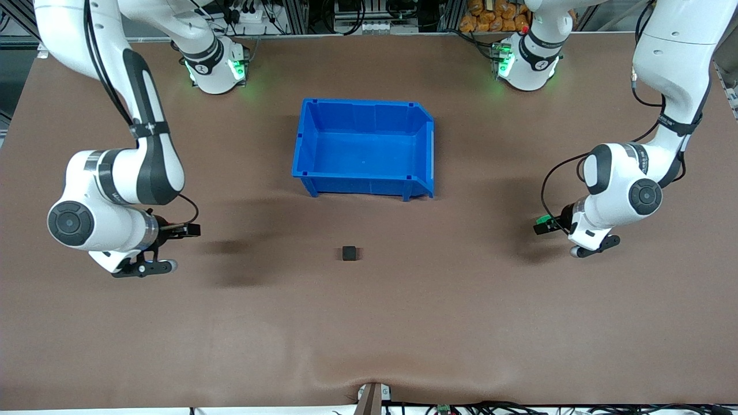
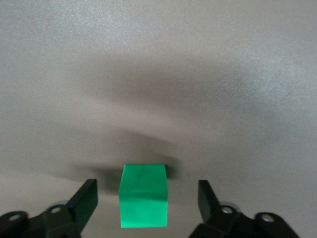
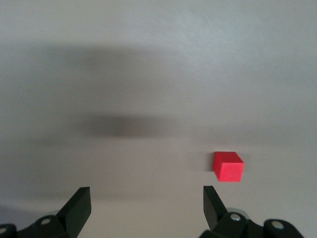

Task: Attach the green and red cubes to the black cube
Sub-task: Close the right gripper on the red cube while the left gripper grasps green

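Note:
The red cube (image 3: 229,166) lies in front of one finger of the robot's right gripper, so the gripper should move back and center its open fingers around the cube (image 3: 230,168).
The black cube (image 1: 349,253) sits on the brown table, nearer the front camera than the blue bin. My left gripper (image 1: 541,226) is low at the left arm's end of the table, open, its fingers either side of the green cube (image 2: 143,202) with gaps on both sides (image 2: 146,188). The green cube also shows in the front view (image 1: 542,219). My right gripper (image 1: 193,230) is open and empty (image 3: 146,192) at the right arm's end. The red cube (image 3: 228,166) lies on the table off to one side of its fingers. It does not show in the front view.
A blue open bin (image 1: 363,147) stands in the middle of the table, toward the robots' bases. The brown table mat (image 1: 369,323) stretches wide around the black cube.

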